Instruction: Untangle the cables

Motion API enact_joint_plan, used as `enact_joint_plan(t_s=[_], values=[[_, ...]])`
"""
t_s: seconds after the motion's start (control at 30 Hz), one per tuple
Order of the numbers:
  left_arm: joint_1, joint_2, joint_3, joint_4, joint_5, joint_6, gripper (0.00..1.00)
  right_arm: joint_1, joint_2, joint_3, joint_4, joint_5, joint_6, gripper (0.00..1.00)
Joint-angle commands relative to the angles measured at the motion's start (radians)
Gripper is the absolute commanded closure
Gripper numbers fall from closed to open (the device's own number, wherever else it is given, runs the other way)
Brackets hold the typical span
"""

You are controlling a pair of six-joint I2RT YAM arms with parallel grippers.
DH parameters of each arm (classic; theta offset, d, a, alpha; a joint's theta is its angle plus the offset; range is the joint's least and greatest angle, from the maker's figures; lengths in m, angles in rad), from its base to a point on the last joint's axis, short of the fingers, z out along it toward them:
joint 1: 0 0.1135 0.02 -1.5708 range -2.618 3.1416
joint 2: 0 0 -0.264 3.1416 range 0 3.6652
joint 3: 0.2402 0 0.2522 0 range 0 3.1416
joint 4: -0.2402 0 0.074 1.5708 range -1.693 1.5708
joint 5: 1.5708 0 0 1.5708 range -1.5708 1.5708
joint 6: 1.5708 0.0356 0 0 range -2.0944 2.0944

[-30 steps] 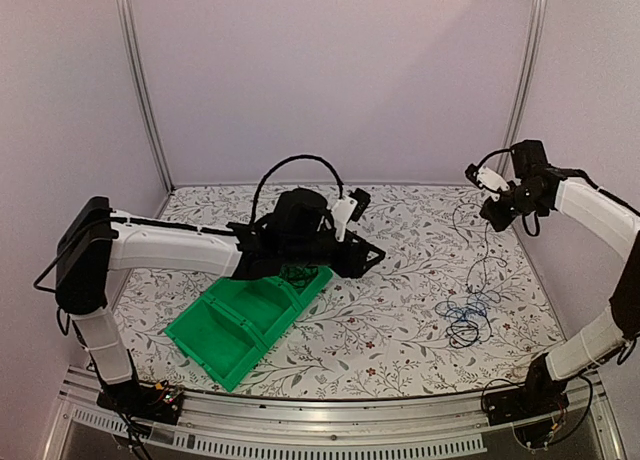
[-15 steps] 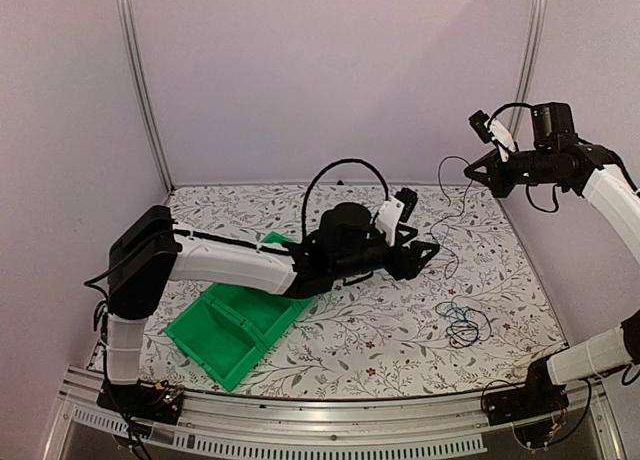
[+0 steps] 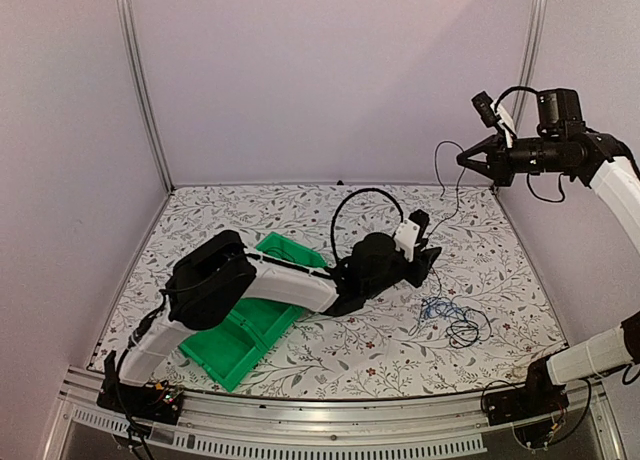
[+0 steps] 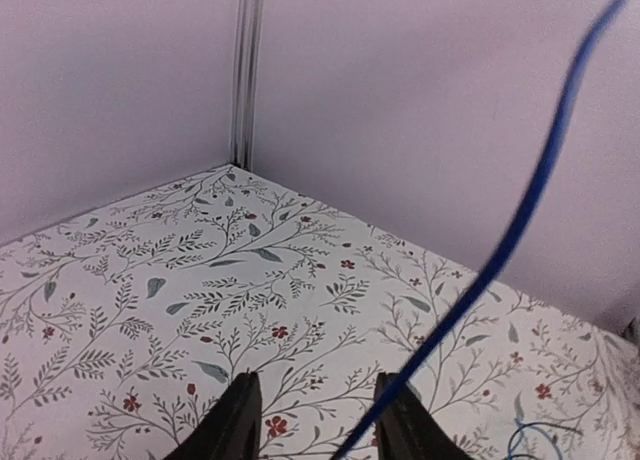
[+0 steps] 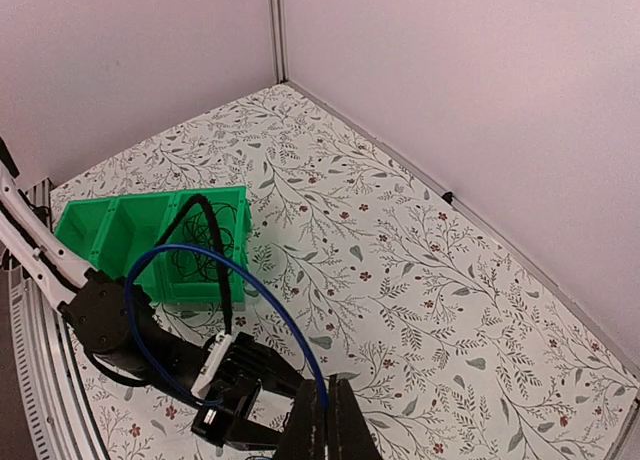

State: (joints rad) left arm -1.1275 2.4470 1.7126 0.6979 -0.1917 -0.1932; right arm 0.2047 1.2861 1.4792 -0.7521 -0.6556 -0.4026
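I need to move my left gripper away before my right gripper lowers the blue cable into the middle compartment, because my left arm reaches over the green bin.
My right gripper is high at the back right, shut on the blue cable, which arcs away from its fingertips. A thin strand hangs from it down to the tangle of cables lying on the table at the right. My left gripper reaches across to just left of that strand. In the left wrist view it is open, and the blue cable runs diagonally down between the fingers, close to the right one. A coil of black cable lies in the green bin.
The green bin, with several compartments, sits at the front left, partly under the left arm. The enclosure walls and metal posts bound the floral table on three sides. The left arm's thick black hose arches above its wrist.
My left arm has swung right, from over the green bin to beside the tangle. My right gripper has risen and shifted left, lifting the cable off the table.
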Motion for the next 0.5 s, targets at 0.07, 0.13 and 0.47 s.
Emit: enact_joint_plan(t_s=[0.07, 0.13, 0.47], values=[[-0.006, 0.154, 0.125, 0.046, 0.09, -0.029, 0.82, 0.006, -0.048, 0.093, -0.022, -0.122, 0.015, 1.0], [-0.011, 0.192, 0.164, 0.032, 0.127, -0.048, 0.89, 0.007, -0.061, 0.123, -0.007, -0.14, 0.02, 1.0], [-0.042, 0.296, 0.258, -0.057, 0.183, -0.089, 0.99, 0.004, -0.008, 0.505, 0.003, -0.121, 0.027, 1.0]])
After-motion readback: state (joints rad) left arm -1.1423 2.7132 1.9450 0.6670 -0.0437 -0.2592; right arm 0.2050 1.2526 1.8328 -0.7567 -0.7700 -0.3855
